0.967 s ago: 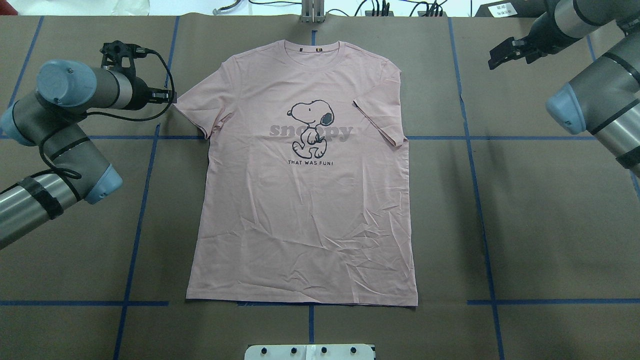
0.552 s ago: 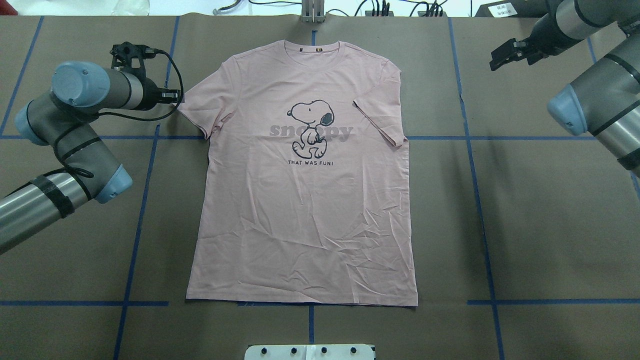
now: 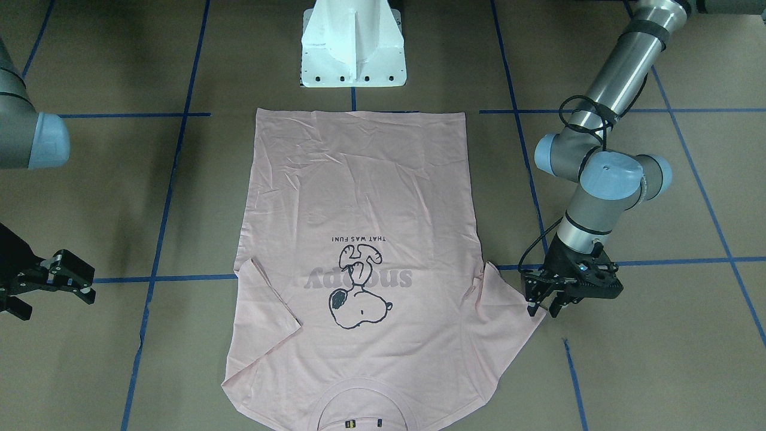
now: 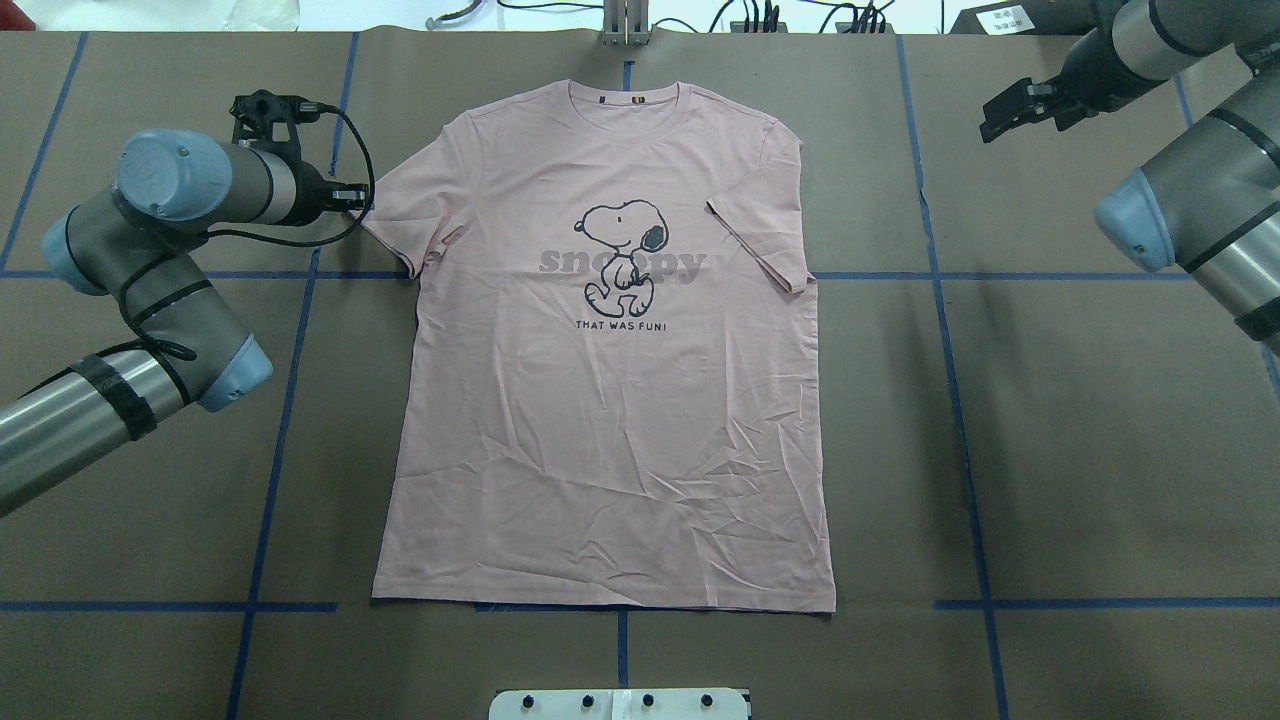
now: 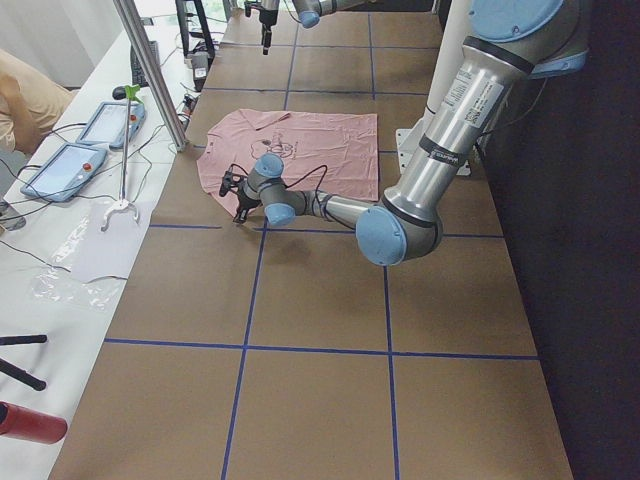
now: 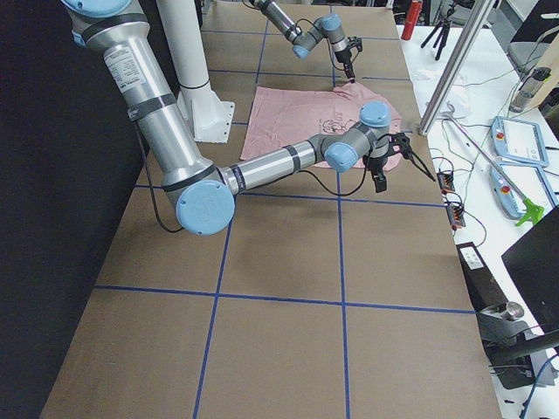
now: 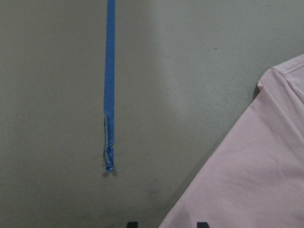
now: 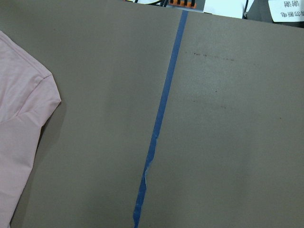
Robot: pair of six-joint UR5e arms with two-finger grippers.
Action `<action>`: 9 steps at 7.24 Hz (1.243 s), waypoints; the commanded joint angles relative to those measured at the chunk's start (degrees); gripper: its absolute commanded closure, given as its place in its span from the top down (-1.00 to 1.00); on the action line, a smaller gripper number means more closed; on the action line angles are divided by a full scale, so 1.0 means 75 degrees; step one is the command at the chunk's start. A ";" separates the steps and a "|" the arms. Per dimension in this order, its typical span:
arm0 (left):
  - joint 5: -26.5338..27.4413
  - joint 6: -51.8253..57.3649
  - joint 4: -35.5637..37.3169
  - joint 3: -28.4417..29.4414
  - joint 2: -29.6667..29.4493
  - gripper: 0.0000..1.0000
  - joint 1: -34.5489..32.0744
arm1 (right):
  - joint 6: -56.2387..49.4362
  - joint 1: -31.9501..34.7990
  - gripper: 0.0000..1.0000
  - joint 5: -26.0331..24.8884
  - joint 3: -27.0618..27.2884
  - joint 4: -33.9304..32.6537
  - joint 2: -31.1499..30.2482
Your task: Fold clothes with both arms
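Note:
The spread sleeve (image 3: 505, 313) should fold at the shoulder and stay flat when I bring it inward, because the folded sleeve (image 3: 263, 315) lies flat next to the print.
The pale pink T-shirt (image 4: 600, 420) lies flat and print-up on the brown table, collar at the far edge. In the overhead view its right-hand sleeve (image 4: 760, 245) is folded in over the body and its left-hand sleeve (image 4: 400, 215) is spread out. My left gripper (image 4: 360, 197) is low at that sleeve's outer edge and open. In the front-facing view its fingertips (image 3: 531, 309) stand apart at the sleeve tip. The left wrist view shows the sleeve cloth (image 7: 256, 180) reaching in between the two finger ends. My right gripper (image 4: 988, 118) hangs open over bare table at the far right, well away from the shirt (image 3: 359, 179).
Blue tape lines (image 4: 940, 300) grid the brown table cover. The white pedestal base (image 3: 353, 54) stands just behind the shirt's hem. A side bench with tablets and cables (image 5: 90, 140) runs along the table's far edge, with a metal post (image 5: 150, 70) at its rim.
My left arm has moved to the right, bringing its gripper up to the spread sleeve's edge. The right arm has barely shifted. The shirt has not moved.

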 commanded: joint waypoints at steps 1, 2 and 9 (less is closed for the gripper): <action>0.0010 -0.0001 0.0004 0.0001 0.0009 -0.05 0.0007 | 0.0004 -0.0004 1.00 -0.0005 -0.0020 0.0005 0.0000; 0.0010 -0.0001 -0.0008 0.0059 -0.0002 -0.06 0.0007 | 0.0004 -0.0004 1.00 -0.0017 -0.0043 0.0005 0.0000; -0.0002 -0.0059 0.0097 -0.0348 -0.0014 -1.00 0.0078 | 0.0004 -0.0004 1.00 -0.0064 -0.0055 0.0005 0.0000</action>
